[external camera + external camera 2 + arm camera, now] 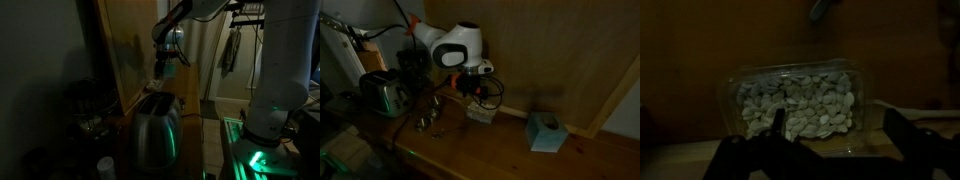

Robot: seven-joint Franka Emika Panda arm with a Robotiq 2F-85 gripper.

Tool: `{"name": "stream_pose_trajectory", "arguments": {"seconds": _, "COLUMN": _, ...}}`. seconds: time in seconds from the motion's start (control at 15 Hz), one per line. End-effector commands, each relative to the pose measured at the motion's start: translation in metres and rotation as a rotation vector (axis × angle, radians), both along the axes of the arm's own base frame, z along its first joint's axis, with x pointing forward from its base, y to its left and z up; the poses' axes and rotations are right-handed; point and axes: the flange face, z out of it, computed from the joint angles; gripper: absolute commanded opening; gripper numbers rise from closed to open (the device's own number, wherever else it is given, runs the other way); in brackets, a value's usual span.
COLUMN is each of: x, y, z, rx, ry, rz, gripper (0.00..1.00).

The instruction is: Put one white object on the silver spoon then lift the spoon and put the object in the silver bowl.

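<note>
My open gripper is hanging over the uncovered tub of white objects (798, 104). I should keep moving down into the tub until my fingers close on one white object (836, 122).
A clear plastic tub (790, 105) full of small white objects stands on the wooden counter against the wooden wall. In the wrist view my gripper (835, 135) is open, its dark fingers wide apart just in front of the tub, the left finger overlapping the tub's front. In an exterior view the gripper (475, 95) hangs just above the tub (480, 113). Three small shiny metal bowls and a spoon (428, 118) lie left of the tub. A grey shiny bit (820, 9) shows at the top of the wrist view.
A silver toaster (382, 95) stands at the counter's left end and looms large in an exterior view (155, 125). A light blue box (547, 132) sits to the right by the wall. The robot base (265, 120) glows green. The scene is very dim.
</note>
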Motion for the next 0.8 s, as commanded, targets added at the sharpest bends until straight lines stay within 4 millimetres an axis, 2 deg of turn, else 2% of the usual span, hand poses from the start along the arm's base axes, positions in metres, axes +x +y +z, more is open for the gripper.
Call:
{"name": "stream_pose_trajectory", "arguments": {"seconds": 0.0, "x": 0.019, "y": -0.021, "z": -0.015, "rx": 0.016, "ry": -0.069, "rz": 0.001, "gripper": 1.0}}
{"name": "stream_pose_trajectory", "arguments": {"seconds": 0.27, "x": 0.029, "y": -0.034, "z": -0.034, "rx": 0.021, "ry": -0.107, "rz": -0.01, "gripper": 0.99}}
{"name": "stream_pose_trajectory", "arguments": {"seconds": 0.33, "x": 0.032, "y": -0.038, "z": -0.038, "rx": 0.019, "ry": -0.113, "rz": -0.013, "gripper": 0.74}}
{"name": "stream_pose_trajectory", "arguments": {"seconds": 0.47, "x": 0.036, "y": -0.043, "z": -0.044, "rx": 0.012, "ry": -0.115, "rz": -0.018, "gripper": 0.71}}
{"name": "stream_pose_trajectory", "arguments": {"seconds": 0.6, "x": 0.038, "y": -0.048, "z": -0.051, "rx": 0.005, "ry": -0.105, "rz": -0.02, "gripper": 0.56}}
{"name": "stream_pose_trajectory", "arguments": {"seconds": 0.67, "x": 0.039, "y": -0.051, "z": -0.053, "rx": 0.005, "ry": -0.103, "rz": -0.023, "gripper": 0.66}}
{"name": "stream_pose_trajectory", "arguments": {"seconds": 0.73, "x": 0.039, "y": -0.052, "z": -0.056, "rx": 0.003, "ry": -0.099, "rz": -0.025, "gripper": 0.57}}
